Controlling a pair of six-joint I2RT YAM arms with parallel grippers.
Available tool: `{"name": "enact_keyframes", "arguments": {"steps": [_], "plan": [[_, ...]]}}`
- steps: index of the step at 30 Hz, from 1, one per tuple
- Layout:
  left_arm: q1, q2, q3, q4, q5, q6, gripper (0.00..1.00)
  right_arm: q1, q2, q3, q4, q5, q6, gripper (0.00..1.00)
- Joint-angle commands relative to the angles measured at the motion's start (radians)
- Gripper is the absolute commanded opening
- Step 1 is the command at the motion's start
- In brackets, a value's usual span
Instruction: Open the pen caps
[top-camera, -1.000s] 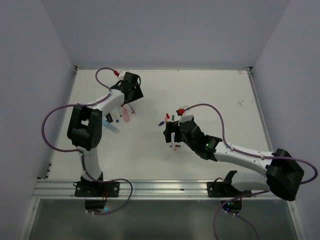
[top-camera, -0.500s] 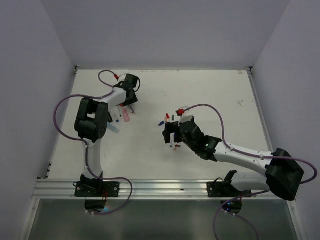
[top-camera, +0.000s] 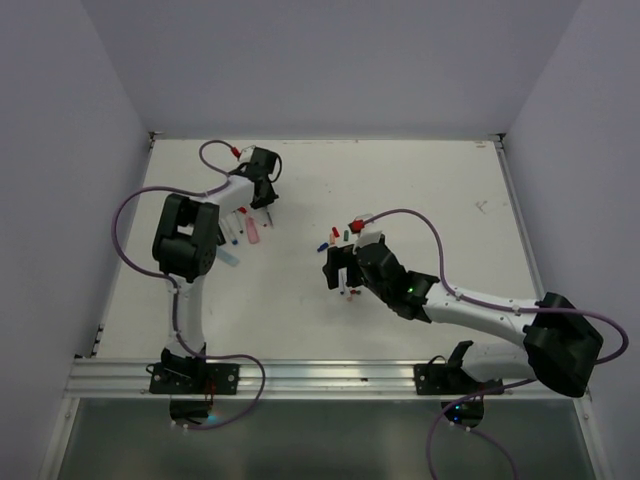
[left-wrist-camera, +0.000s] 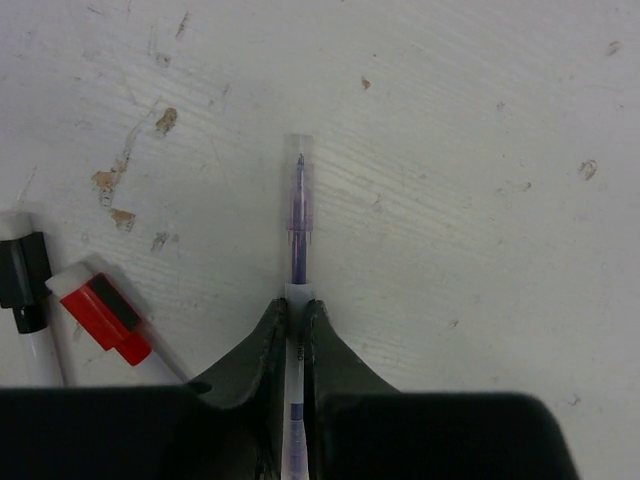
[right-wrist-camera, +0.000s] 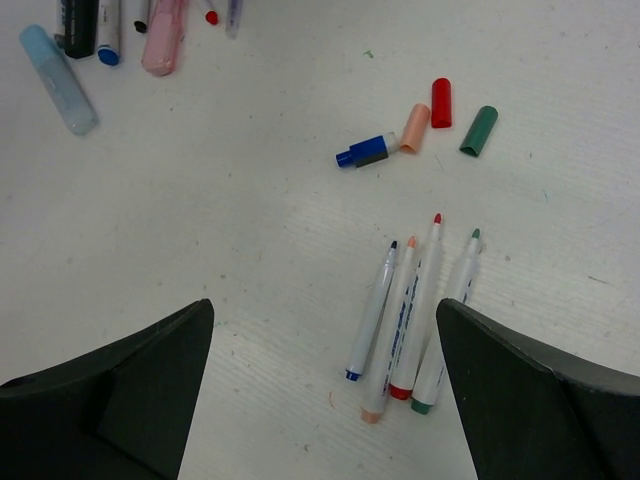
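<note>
My right gripper should take the pen's body, because my left gripper is holding the pen below its clear cap. That will free my left gripper to pull the cap off.
In the left wrist view my left gripper is shut on a slim white pen with purple ink. The pen's clear cap sticks out past the fingertips over the table. A black-capped pen and a red-capped pen lie to the left of it. My right gripper is open and hovers over several uncapped white pens. Loose blue, peach, red and green caps lie beyond them. From above, the left gripper is a little left of centre near the back of the table and the right gripper is mid-table.
A light blue highlighter, a pink one and more capped pens lie in a cluster beside the left gripper. White walls enclose the white table on three sides. A metal rail runs along the near edge.
My left gripper has closed from open onto the purple pen, and its arm has drawn in slightly. The right gripper has stayed open and shifted only a little.
</note>
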Motion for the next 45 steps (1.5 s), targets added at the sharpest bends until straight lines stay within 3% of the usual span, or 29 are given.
{"name": "enact_keyframes", "arguments": {"steps": [1, 14, 20, 31, 34, 39, 42, 43, 45], "plan": [[0.001, -0.065, -0.108, 0.063, 0.120, -0.021, 0.00, -0.003, 0.016, 0.034, 0.059, -0.019, -0.007, 0.97], [-0.050, -0.568, -0.629, 0.560, 0.485, -0.131, 0.00, -0.005, 0.131, 0.143, 0.162, -0.144, 0.057, 0.93], [-0.105, -0.771, -0.790, 0.724, 0.511, -0.168, 0.00, -0.019, 0.194, 0.217, 0.214, -0.163, 0.061, 0.91], [-0.162, -0.954, -0.969, 0.908, 0.513, -0.217, 0.00, -0.059, 0.262, 0.280, 0.262, -0.207, 0.062, 0.81], [-0.168, -0.966, -0.991, 0.928, 0.519, -0.225, 0.00, -0.065, 0.277, 0.290, 0.263, -0.220, 0.062, 0.73], [-0.176, -0.974, -1.015, 0.957, 0.525, -0.222, 0.00, -0.066, 0.289, 0.300, 0.277, -0.255, 0.057, 0.52], [-0.176, -0.977, -1.012, 0.953, 0.523, -0.210, 0.00, -0.065, 0.285, 0.295, 0.282, -0.279, 0.048, 0.30], [-0.176, -0.978, -1.009, 0.950, 0.519, -0.204, 0.00, -0.065, 0.283, 0.290, 0.282, -0.284, 0.047, 0.17], [-0.176, -0.983, -0.996, 0.928, 0.513, -0.188, 0.04, -0.066, 0.274, 0.278, 0.278, -0.298, 0.042, 0.08]]}}
